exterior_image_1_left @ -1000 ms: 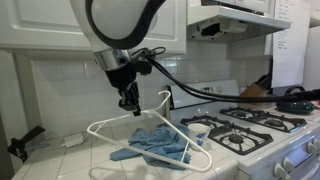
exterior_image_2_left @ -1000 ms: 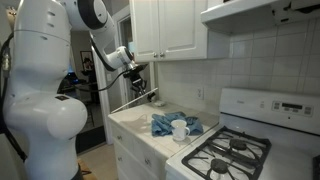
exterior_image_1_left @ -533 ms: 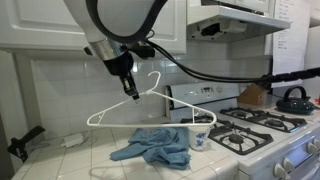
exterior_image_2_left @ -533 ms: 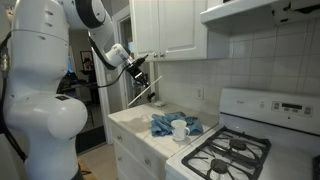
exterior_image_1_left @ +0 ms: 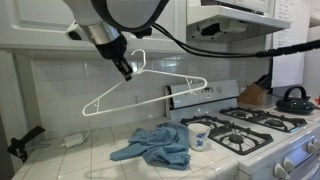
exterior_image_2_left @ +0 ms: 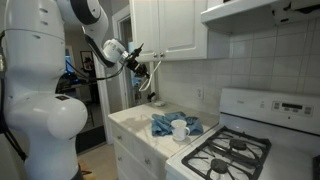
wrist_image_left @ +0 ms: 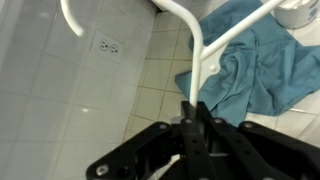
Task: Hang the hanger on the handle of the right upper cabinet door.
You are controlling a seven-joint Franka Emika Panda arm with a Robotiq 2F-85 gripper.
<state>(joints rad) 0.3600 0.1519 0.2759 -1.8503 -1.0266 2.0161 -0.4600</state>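
The hanger's hook (wrist_image_left: 69, 18) already points up, so although the hanger is slanted, I should bring the hook over the upper cabinet door's (exterior_image_2_left: 184, 30) handle next, without turning the hanger level first.
A white wire hanger (exterior_image_1_left: 150, 88) hangs in the air above the tiled counter, its hook (exterior_image_1_left: 139, 58) near my gripper (exterior_image_1_left: 127, 72). The gripper is shut on the hanger near its neck. In an exterior view the hanger (exterior_image_2_left: 146, 80) is held beside the white upper cabinet doors (exterior_image_2_left: 165, 28). In the wrist view the jaws (wrist_image_left: 191, 112) pinch the white hanger rod (wrist_image_left: 196, 55), with the hook (wrist_image_left: 70, 18) at top left. Cabinet knobs are clear to me in an exterior view.
A blue cloth (exterior_image_1_left: 155, 146) and a white mug (exterior_image_1_left: 198, 135) lie on the tiled counter (exterior_image_1_left: 60, 160). A gas stove (exterior_image_1_left: 255, 125) stands beside it, with a range hood (exterior_image_1_left: 235, 18) above. A wall outlet (wrist_image_left: 108, 47) shows on the tiles.
The gripper has lifted the hanger off the counter and raised it well above the cloth, toward the upper cabinets. The hanger now hangs free and tilted.
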